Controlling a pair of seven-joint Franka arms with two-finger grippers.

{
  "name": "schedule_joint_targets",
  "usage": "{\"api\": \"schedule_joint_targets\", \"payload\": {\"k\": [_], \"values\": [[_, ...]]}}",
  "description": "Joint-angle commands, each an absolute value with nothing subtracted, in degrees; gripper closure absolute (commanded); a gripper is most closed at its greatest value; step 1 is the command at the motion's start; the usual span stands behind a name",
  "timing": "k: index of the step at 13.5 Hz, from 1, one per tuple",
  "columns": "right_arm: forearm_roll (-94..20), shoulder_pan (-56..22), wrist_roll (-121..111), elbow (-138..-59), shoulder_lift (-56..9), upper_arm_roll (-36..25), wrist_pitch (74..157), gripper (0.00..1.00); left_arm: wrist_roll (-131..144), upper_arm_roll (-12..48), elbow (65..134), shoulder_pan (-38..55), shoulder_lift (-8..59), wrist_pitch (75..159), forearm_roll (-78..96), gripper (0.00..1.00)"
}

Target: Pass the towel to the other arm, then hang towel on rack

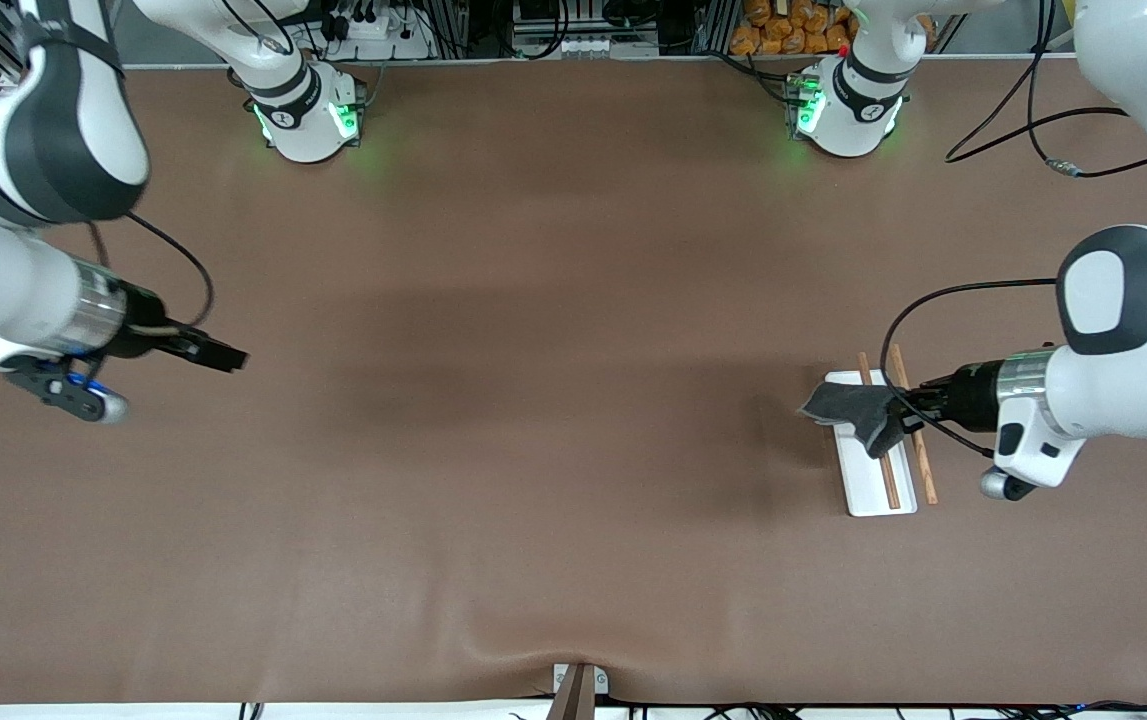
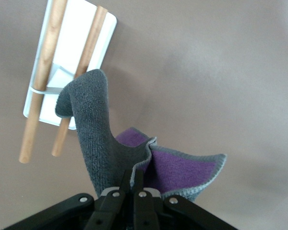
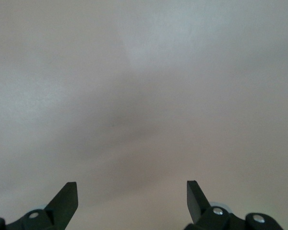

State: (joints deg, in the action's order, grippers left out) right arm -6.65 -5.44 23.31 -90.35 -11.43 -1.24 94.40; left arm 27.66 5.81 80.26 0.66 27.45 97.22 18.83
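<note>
The towel's loose end (image 1: 823, 403) sticks out past the rack's white plate while my left gripper is above the rods (image 1: 924, 470). I should pull the towel back across the rods before I let go.
The rack (image 1: 875, 470) lies at the left arm's end of the table, a white base plate with two thin wooden rods (image 2: 42, 72). The towel (image 1: 858, 410) hangs over the rack, dark grey with a purple face (image 2: 175, 170) showing in the left wrist view. My left gripper (image 1: 905, 410) is shut on the towel's edge (image 2: 134, 165), above the rack's rods. One grey fold (image 2: 89, 103) droops down onto a rod. My right gripper (image 1: 228, 357) hovers over bare table at the right arm's end, open, with nothing between its fingertips (image 3: 69, 196).
The brown table mat (image 1: 553, 400) spreads between the two arms. The arms' bases (image 1: 308, 115) stand along the edge farthest from the front camera. A small white bracket (image 1: 578, 685) sits at the mat's nearest edge.
</note>
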Motion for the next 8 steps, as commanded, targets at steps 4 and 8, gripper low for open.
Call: {"api": "schedule_joint_targets", "payload": {"k": [4, 8], "values": [[1.12, -1.14, 10.74, -91.14, -5.28, 0.0, 89.83, 0.0, 28.92, 5.71, 80.07, 2.29, 27.07, 96.85, 17.58, 1.0], [1.58, -0.35, 6.33, -91.84, -4.66, -0.18, 88.59, 0.0, 28.21, 6.32, 80.07, 2.72, 27.95, 97.29, 18.8, 1.0]]}}
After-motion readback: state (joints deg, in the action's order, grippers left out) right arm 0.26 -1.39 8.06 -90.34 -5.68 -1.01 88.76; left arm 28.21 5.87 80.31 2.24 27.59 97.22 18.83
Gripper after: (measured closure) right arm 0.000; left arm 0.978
